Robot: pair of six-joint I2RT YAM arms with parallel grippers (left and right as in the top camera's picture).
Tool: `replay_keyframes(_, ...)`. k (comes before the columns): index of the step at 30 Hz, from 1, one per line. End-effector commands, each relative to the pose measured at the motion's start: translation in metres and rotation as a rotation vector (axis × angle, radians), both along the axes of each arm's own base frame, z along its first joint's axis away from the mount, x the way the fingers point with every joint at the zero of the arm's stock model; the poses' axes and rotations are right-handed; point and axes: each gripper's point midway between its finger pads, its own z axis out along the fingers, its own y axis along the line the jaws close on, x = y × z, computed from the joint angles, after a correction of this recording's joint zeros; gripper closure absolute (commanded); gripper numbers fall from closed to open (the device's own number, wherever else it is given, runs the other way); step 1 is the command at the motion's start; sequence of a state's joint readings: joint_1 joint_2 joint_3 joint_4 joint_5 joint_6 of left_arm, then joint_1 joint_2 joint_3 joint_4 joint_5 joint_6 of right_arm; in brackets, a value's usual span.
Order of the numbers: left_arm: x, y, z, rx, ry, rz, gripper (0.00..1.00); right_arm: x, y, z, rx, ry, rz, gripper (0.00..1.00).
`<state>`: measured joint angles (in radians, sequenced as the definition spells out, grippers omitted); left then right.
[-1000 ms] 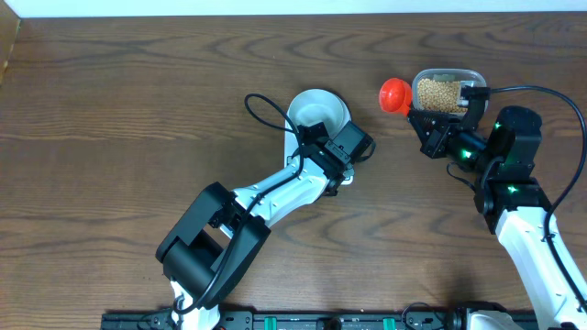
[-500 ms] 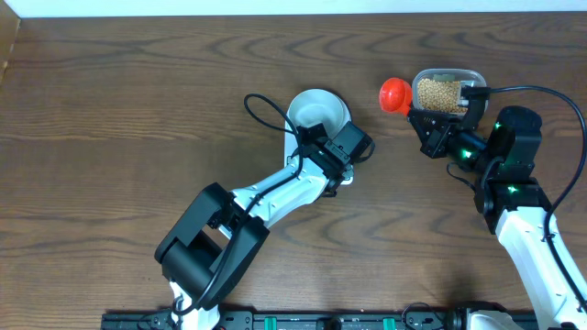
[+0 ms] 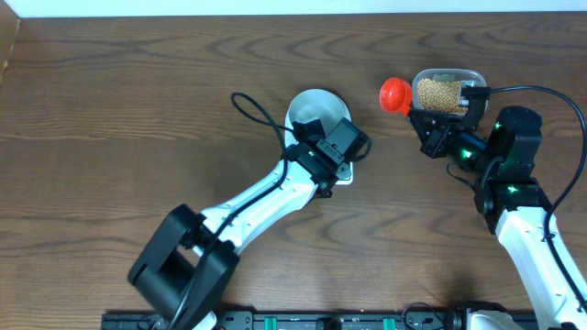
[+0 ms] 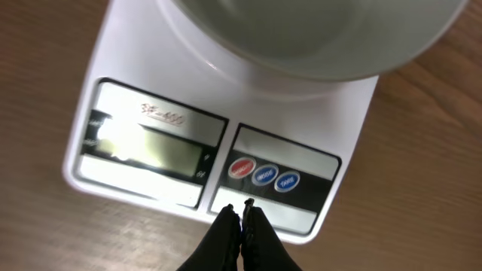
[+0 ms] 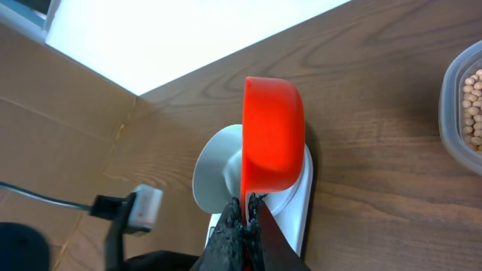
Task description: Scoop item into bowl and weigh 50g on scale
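The closed fingers of my left gripper are above the scale's front edge (image 4: 202, 216), short of the red button (image 4: 242, 168), so next I move them back in and down toward that button.
The white bowl (image 3: 316, 105) sits on the white scale (image 4: 151, 68), and no beans show inside it. My left gripper (image 4: 242, 212) is shut and empty. Its tips hover at the scale's front edge, just below the red button (image 4: 241, 168) and two blue buttons. The display (image 4: 151, 147) reads nothing I can make out. My right gripper (image 5: 246, 202) is shut on the handle of a red scoop (image 3: 395, 94), held above the table between the bowl and the container. No beans show in the scoop from overhead. The tan beans (image 3: 440, 93) lie in the container.
The clear plastic container (image 3: 448, 75) stands at the back right, close beside the scoop. A black cable (image 3: 252, 112) loops left of the bowl. In the right wrist view a cardboard wall (image 5: 68, 128) rises at the table's far left, beyond the bowl (image 5: 215, 177).
My left arm has stretched out, its elbow swinging left and down while the wrist moved slightly toward the bowl. The right arm and scoop have not moved.
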<state>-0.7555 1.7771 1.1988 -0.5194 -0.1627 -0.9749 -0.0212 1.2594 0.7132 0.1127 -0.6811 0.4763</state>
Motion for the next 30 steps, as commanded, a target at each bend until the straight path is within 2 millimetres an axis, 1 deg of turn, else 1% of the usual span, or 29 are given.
replay_keyframes(1,-0.008,0.009,0.012,0.017,-0.003,-0.017,0.93,0.004,-0.002,0.007,-0.017,-0.030,0.000,0.99)
replay_keyframes(5,-0.012,0.023,0.020,0.060,-0.003,-0.001,0.93,0.003,-0.002,0.006,-0.016,-0.025,0.001,0.99)
replay_keyframes(7,-0.010,0.036,0.025,0.105,-0.024,0.024,0.93,0.003,-0.002,0.005,-0.016,-0.019,0.000,0.99)
replay_keyframes(8,-0.008,0.047,0.028,0.139,-0.038,0.047,0.93,0.002,-0.002,0.003,-0.016,-0.007,0.001,0.99)
replay_keyframes(11,-0.001,0.069,0.033,0.188,-0.055,0.099,0.93,-0.002,-0.002,-0.004,-0.015,0.030,0.001,0.99)
replay_keyframes(14,0.006,0.088,0.032,0.204,-0.042,0.151,0.93,-0.005,-0.002,-0.010,-0.014,0.064,0.001,0.99)
replay_keyframes(17,0.008,0.110,0.030,0.225,-0.013,0.203,0.93,-0.006,-0.002,-0.012,-0.014,0.073,0.001,0.99)
replay_keyframes(24,0.002,0.166,0.025,0.288,0.088,0.324,0.93,-0.006,-0.002,-0.012,-0.014,0.072,0.000,0.99)
replay_keyframes(27,0.000,0.183,0.024,0.302,0.116,0.365,0.93,-0.006,-0.003,-0.012,-0.016,0.072,-0.003,0.99)
replay_keyframes(30,0.002,0.191,0.024,0.306,0.122,0.374,0.93,-0.004,-0.004,-0.013,-0.018,0.076,-0.016,0.99)
